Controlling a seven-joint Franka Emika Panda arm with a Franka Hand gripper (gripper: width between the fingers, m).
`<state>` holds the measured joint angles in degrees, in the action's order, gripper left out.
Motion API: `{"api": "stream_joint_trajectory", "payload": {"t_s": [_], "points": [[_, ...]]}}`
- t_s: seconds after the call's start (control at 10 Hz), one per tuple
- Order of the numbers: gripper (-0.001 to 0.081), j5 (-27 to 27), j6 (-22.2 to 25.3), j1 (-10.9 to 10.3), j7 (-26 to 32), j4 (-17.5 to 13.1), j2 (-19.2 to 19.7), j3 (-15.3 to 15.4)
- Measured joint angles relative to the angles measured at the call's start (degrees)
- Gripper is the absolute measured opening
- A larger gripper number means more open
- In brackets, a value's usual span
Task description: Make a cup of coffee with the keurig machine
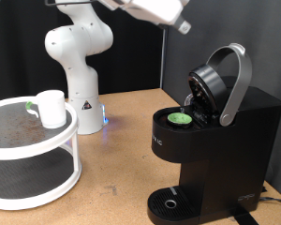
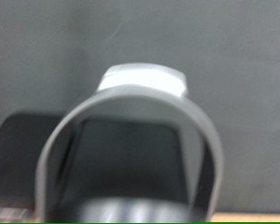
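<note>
The green-lidded pod is in the pod holder (image 1: 180, 119), so my gripper should keep going past the machine's raised handle (image 1: 243, 67) until it can press the handle down from behind.
The black keurig machine (image 1: 215, 150) stands at the exterior view's right with its hinged top raised and the silver-grey handle (image 1: 236, 80) tilted up. A dark pod with a green lid (image 1: 181, 118) sits in the open pod holder. The white cup (image 1: 51, 108) stands on the upper tier of a round rack at the exterior view's left, far from the machine. The hand of my arm (image 1: 159, 11) is at the exterior view's top, above the machine; its fingers do not show. In the wrist view the handle (image 2: 131, 117) arches close below the camera, blurred.
The white two-tier round rack (image 1: 28, 178) fills the exterior view's lower left. The arm's white base (image 1: 80, 66) stands behind it on the wooden table. The machine's round drip tray (image 1: 169, 202) holds nothing.
</note>
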<state>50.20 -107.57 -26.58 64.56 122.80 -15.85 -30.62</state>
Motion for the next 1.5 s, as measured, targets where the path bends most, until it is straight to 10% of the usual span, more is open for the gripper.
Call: {"api": "stream_joint_trajectory", "payload": {"t_s": [0.3, 1.5], "points": [[0.0805, 7.43, -3.98, -2.37, -0.39, -0.72, 0.12, 2.77], [0.0805, 0.43, -19.3, -6.65, -15.75, -6.22, 8.84, 20.0]]}}
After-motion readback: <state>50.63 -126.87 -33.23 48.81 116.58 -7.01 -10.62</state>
